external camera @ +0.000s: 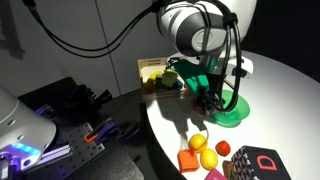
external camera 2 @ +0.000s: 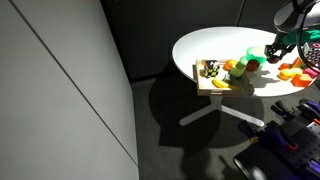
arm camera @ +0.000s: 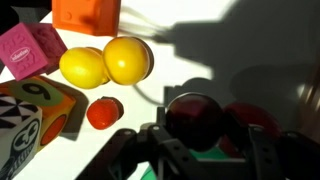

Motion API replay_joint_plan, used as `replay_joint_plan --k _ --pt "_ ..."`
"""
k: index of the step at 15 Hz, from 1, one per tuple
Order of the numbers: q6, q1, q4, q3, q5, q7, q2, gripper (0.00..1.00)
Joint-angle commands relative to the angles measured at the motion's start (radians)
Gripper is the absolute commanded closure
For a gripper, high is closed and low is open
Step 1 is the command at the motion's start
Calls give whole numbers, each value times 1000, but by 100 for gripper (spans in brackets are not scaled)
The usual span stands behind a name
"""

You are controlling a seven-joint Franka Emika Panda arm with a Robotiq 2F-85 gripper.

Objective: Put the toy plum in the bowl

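Observation:
The toy plum [arm camera: 196, 117] is snug in the fingers and the green bowl is open beside it, so my gripper should keep going to the bowl's middle [external camera: 231, 110] and let go there.
In the wrist view my gripper [arm camera: 205, 142] is shut on the toy plum [arm camera: 195, 118], a dark maroon glossy ball held between the two fingers. Bits of the green bowl [arm camera: 148, 171] show just below the plum. A second dark red round shape [arm camera: 250, 115] lies in shadow right beside the plum. In an exterior view my gripper [external camera: 211, 97] hangs just left of the green bowl [external camera: 234, 116] at the middle of the white table. The gripper also shows in an exterior view [external camera 2: 279, 47] at the far right.
Two yellow lemons [arm camera: 105, 62], an orange block [arm camera: 85, 12], a pink block [arm camera: 32, 50], a small red round piece [arm camera: 103, 113] and a patterned cube [arm camera: 30, 120] lie beside the bowl. A wooden tray [external camera: 153, 72] with toys stands at the table's back edge [external camera 2: 212, 80].

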Motion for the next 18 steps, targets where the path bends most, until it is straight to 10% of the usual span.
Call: replay_joint_plan --k 1,15,16,17,18 --pt "-47 -1 83 -11 2 57 16 65" --pt "37 51 220 -59 -3 287 136 65" --pt "41 54 220 -63 -3 294 139 51" --pt "42 59 221 -67 -4 301 139 16" --pt "42 61 220 -69 -2 305 138 15"
